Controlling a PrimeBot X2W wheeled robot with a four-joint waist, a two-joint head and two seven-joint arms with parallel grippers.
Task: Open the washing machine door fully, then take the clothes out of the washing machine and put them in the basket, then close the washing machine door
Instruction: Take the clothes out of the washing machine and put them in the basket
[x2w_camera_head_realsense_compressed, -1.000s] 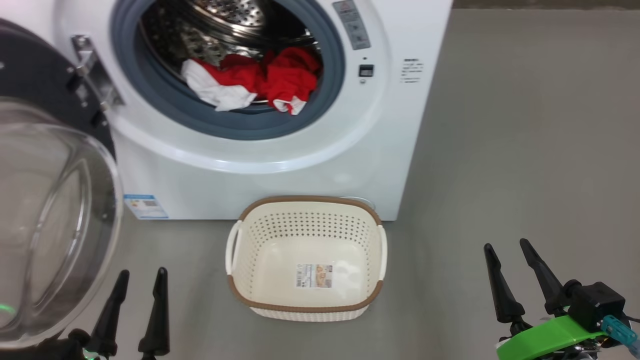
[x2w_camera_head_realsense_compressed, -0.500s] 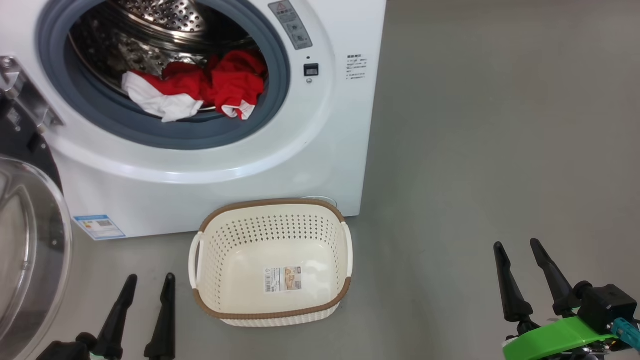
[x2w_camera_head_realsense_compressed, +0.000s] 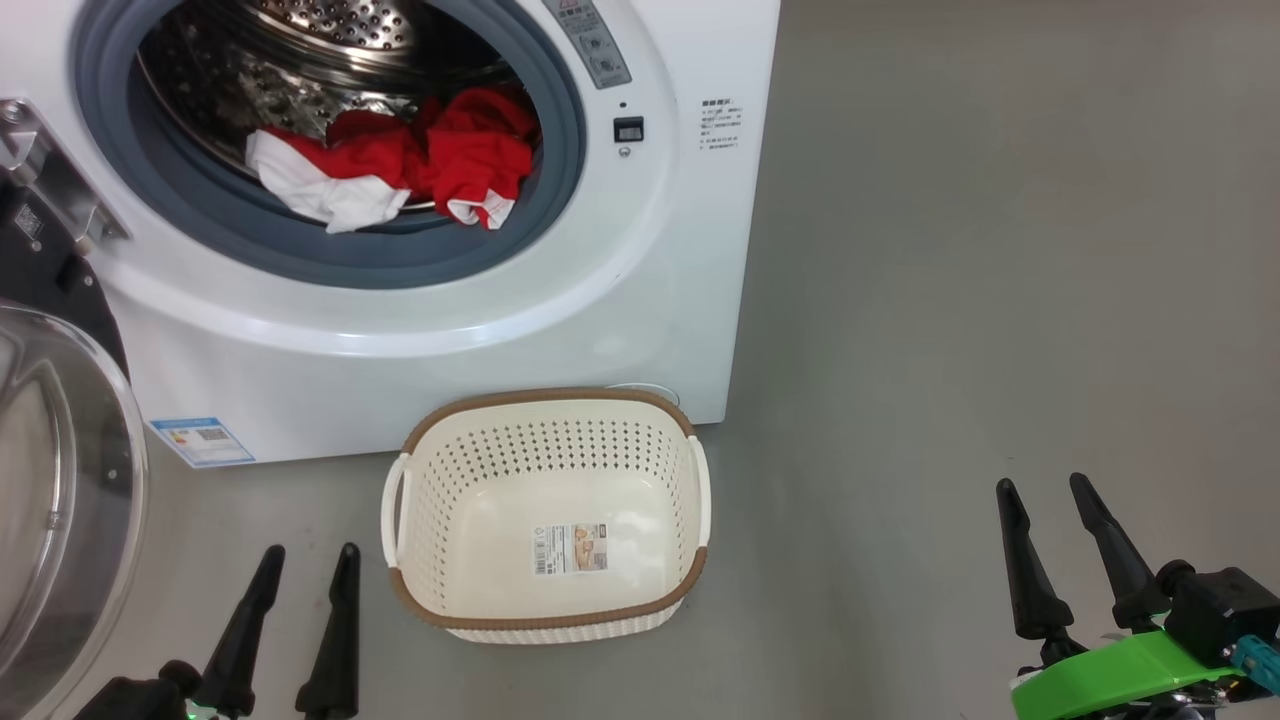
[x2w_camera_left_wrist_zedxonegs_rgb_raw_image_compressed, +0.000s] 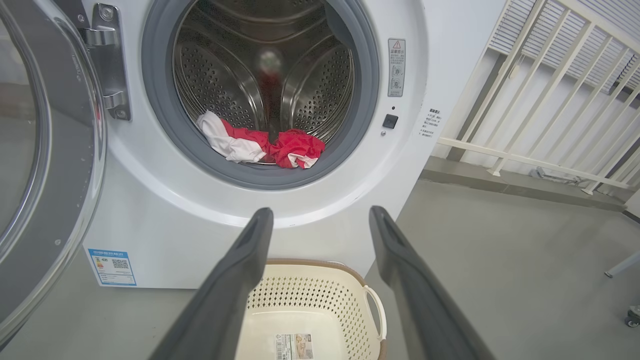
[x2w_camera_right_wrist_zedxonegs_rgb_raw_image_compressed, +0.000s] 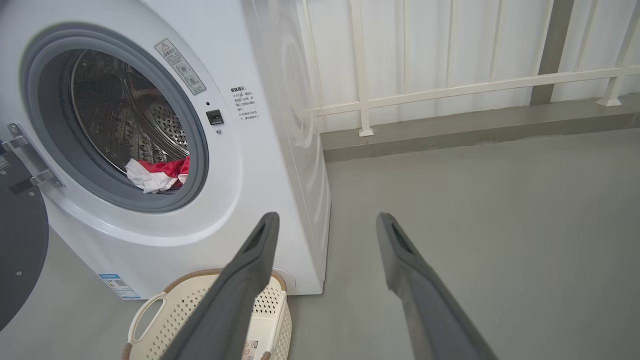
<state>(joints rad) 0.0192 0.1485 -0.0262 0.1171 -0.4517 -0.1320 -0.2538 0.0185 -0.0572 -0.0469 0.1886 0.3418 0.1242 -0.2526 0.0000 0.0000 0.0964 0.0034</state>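
Observation:
I expect the mostly red lump (x2w_camera_head_realsense_compressed: 482, 146) to come out by itself when I pull it, because a narrow dip (x2w_camera_head_realsense_compressed: 422, 162) splits the red and white clothes into lumps.
The white washing machine (x2w_camera_head_realsense_compressed: 420, 340) stands with its round door (x2w_camera_head_realsense_compressed: 60, 470) swung wide open at the left, glass bowl facing me. Red and white clothes (x2w_camera_head_realsense_compressed: 400, 165) lie at the front of the steel drum, also seen as clothes (x2w_camera_left_wrist_zedxonegs_rgb_raw_image_compressed: 260, 145) and clothes (x2w_camera_right_wrist_zedxonegs_rgb_raw_image_compressed: 157, 172). A cream basket (x2w_camera_head_realsense_compressed: 548, 615) with a brown rim sits empty on the floor before the machine. My left gripper (x2w_camera_head_realsense_compressed: 310, 555) is open at the lower left, left of the basket. My right gripper (x2w_camera_head_realsense_compressed: 1045, 490) is open at the lower right, far from the basket. Both hold nothing.
Grey floor (x2w_camera_head_realsense_compressed: 1000, 250) spreads to the right of the machine. A white railing (x2w_camera_right_wrist_zedxonegs_rgb_raw_image_compressed: 450, 90) and a low grey kerb run behind it. The open door (x2w_camera_left_wrist_zedxonegs_rgb_raw_image_compressed: 45, 165) juts out on the left side of the machine.
The head camera has turned, so the machine and basket sit further left in the picture and less of the door shows. Both grippers stay open and low.

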